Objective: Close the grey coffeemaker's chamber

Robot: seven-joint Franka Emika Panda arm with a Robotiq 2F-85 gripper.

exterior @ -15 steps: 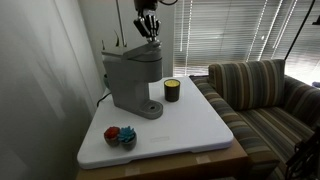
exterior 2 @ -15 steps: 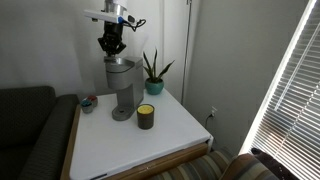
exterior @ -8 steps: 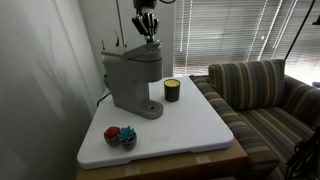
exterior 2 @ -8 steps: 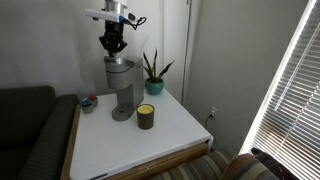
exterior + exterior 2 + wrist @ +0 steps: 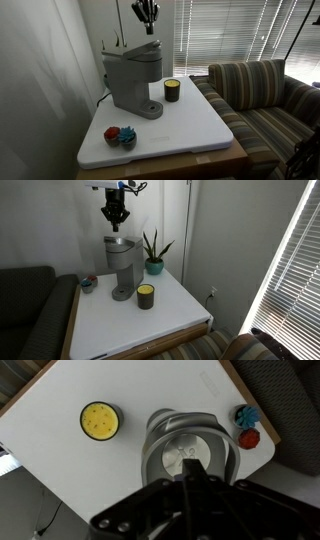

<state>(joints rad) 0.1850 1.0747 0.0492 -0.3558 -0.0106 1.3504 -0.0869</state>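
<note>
My gripper should go back down because the chamber lid is slightly raised at its front edge (image 5: 157, 44) above the coffeemaker's body. My gripper should then push on that edge (image 5: 180, 430).
The grey coffeemaker (image 5: 132, 78) stands at the back of the white table, also in the other exterior view (image 5: 121, 265) and from above in the wrist view (image 5: 190, 450). Its chamber lid (image 5: 135, 50) lies flat down on the body, seen in the wrist view as a round grey top (image 5: 192, 452). My gripper (image 5: 148, 22) hangs clear above the lid, also in an exterior view (image 5: 115, 218). In the wrist view its fingers (image 5: 190, 478) are pressed together with nothing between them.
A dark yellow-topped cup (image 5: 172, 91) (image 5: 146, 296) (image 5: 99, 420) stands beside the machine. A red and blue object (image 5: 120, 135) (image 5: 246, 427) lies near the table's front corner. A potted plant (image 5: 154, 254) stands behind. A striped sofa (image 5: 262, 95) borders the table (image 5: 185, 125).
My gripper has risen straight up from just above the chamber lid. The coffeemaker has not moved.
</note>
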